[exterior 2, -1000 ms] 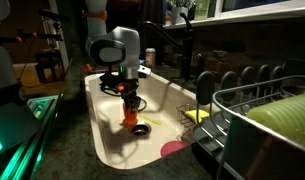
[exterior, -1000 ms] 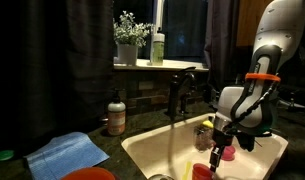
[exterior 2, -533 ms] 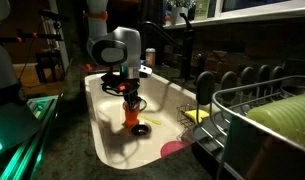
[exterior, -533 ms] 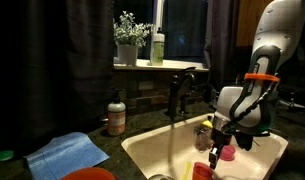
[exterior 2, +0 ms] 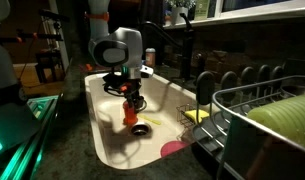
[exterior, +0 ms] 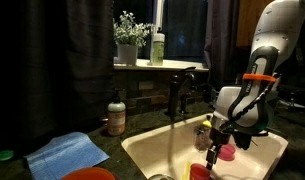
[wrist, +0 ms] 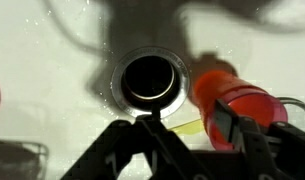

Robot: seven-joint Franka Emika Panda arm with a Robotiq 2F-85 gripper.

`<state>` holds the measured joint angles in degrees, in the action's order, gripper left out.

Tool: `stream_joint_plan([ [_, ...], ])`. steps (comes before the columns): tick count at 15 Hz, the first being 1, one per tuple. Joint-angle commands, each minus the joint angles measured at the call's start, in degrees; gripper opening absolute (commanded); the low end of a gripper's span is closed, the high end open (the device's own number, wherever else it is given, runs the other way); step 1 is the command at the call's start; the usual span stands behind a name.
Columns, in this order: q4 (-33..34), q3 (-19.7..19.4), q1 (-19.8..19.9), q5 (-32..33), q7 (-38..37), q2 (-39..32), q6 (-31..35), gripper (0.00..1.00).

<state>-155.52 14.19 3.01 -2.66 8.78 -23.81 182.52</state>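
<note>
My gripper's finger is above the orange-red cup [wrist: 254, 106] and my fingers are spread over the sink's bottom, so I should move over and get my fingers on both sides of the cup's rim [wrist: 211, 105] before I close them.
In the wrist view my gripper [wrist: 188, 108] hangs over the white sink floor, jaws apart, with the sink bottom, a yellowish streak and part of the orange-red cup showing between them. The round drain [wrist: 150, 80] lies just ahead of the left finger. An orange-red cup [wrist: 254, 104] lies under and around the right finger [wrist: 228, 120]; I cannot tell whether they touch. In both exterior views the gripper [exterior: 218, 136] [exterior 2: 133, 99] points down into the sink, and in an exterior view the orange cup [exterior 2: 129, 113] sits right below it beside the drain [exterior 2: 141, 128].
The sink's rim [exterior 2: 96, 140] surrounds the arm. A faucet [exterior: 177, 92] stands behind the basin. Also in the sink are a pink item [exterior: 227, 153] and a yellow sponge [exterior 2: 196, 116]. A dish rack [exterior 2: 254, 112], soap bottle [exterior: 116, 117] and blue cloth [exterior: 67, 153] stand nearby.
The gripper head has shifted only slightly over the drain. The orange cup stays in about the same place.
</note>
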Motion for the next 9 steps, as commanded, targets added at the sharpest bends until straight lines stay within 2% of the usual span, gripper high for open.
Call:
stream_joint_plan([
  [1,1.1,1.5,1.5,1.9,-2.1,-2.6,2.7,0.91],
  [3,1.7,2.2,1.8,2.0,-2.5,-3.2,3.0,1.0],
  [6,3.0,2.6,1.8,1.8,-3.1,-4.3,3.0,1.0],
  [7,3.6,2.9,1.9,1.7,-3.3,-4.8,2.8,0.97],
  [8,4.0,3.0,1.8,1.6,-3.5,-5.1,2.8,0.91],
  [9,4.4,3.2,1.8,1.6,-3.6,-5.5,2.6,0.73],
])
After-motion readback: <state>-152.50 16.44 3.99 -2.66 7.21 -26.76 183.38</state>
